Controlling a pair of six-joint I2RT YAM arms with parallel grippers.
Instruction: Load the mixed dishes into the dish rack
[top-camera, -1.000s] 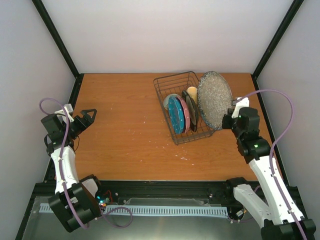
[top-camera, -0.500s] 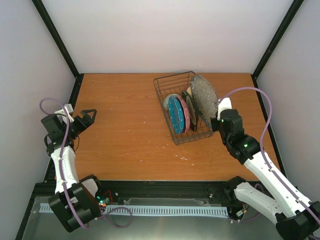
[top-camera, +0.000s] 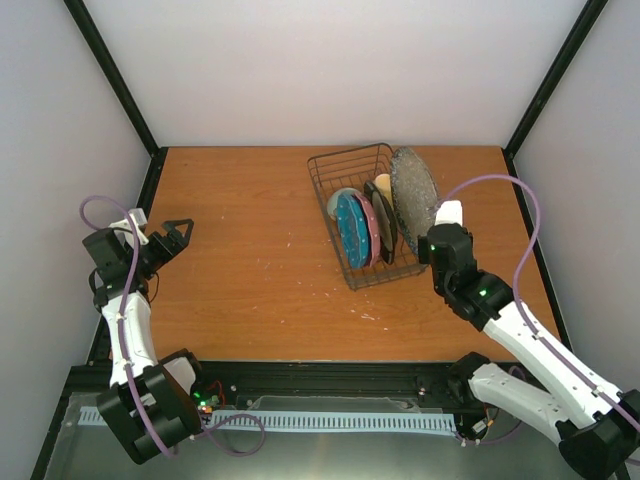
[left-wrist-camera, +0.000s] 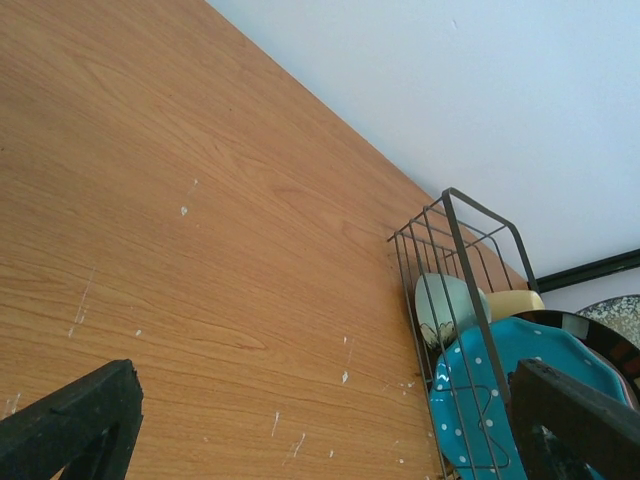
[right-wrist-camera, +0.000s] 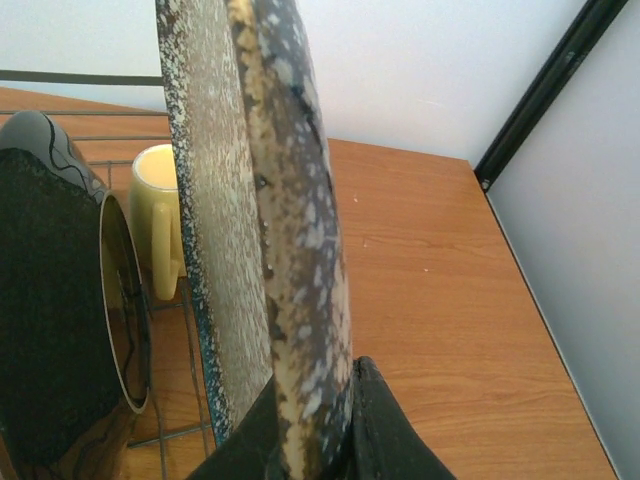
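Note:
The grey speckled plate hangs upright beside the dark plate over open rack wires, so my right gripper keeps lowering it until its edge sits on them.
The dark wire dish rack stands on the table at the back right. In it stand on edge a blue dotted plate, a pink-red dotted plate and a dark plate, with a pale green bowl and a yellow mug behind them. My right gripper is shut on the rim of the grey speckled plate, which it holds upright at the rack's right side. In the right wrist view the plate sits between my fingers, next to the mug. My left gripper is open and empty at the far left.
In the left wrist view the rack with the blue plate and bowl lies far off across bare wood. Black frame posts stand at the back corners, and side walls close in the table. The right arm's cable arcs above the table's right edge.
My right gripper has carried the grey plate left and turned it slightly more edge-on at the rack's right side. The left arm has not moved.

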